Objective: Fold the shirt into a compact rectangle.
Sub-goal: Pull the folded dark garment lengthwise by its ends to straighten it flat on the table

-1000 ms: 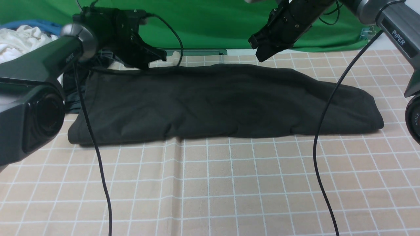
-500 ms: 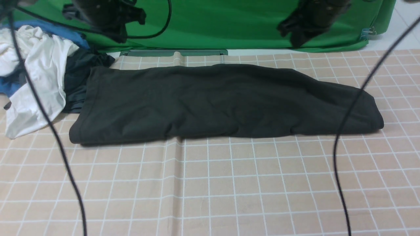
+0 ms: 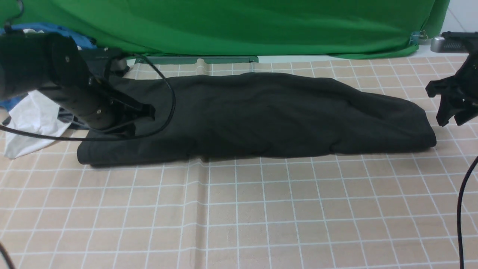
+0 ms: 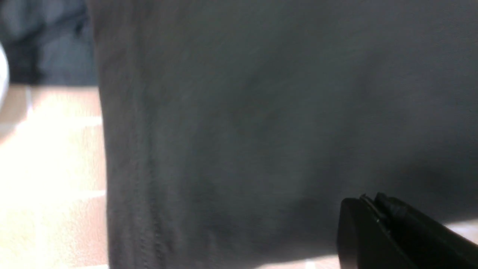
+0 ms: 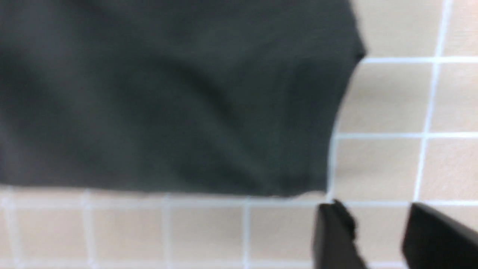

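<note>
I expect the shirt's narrow end point(image 3: 417, 129) to leave some of the layer underneath showing when I fold it over, because the black shirt's far edge point(image 3: 381, 95) slants inward.
The black shirt point(image 3: 261, 112) lies on the checked tablecloth as a long flat band running left to right. My left gripper point(image 3: 148, 111) hangs low over the shirt's left part, near its hemmed end. In the left wrist view this gripper point(image 4: 369, 203) is shut with nothing between its tips, and the shirt point(image 4: 261, 112) fills the picture. My right gripper point(image 3: 451, 120) is just off the shirt's right end, over bare cloth. In the right wrist view it point(image 5: 377, 220) stands open and empty, close to the shirt's corner point(image 5: 186, 93).
A white garment point(image 3: 26, 123) and blue cloth point(image 3: 52, 28) are heaped at the back left, with a darker garment beside the shirt's left end. A green backdrop point(image 3: 239, 26) closes the far side. A black cable point(image 3: 462, 194) hangs at the right.
Both arms have come down from high at the back. The left gripper is now low over the shirt's left part. The right gripper sits beside its right end and has opened.
</note>
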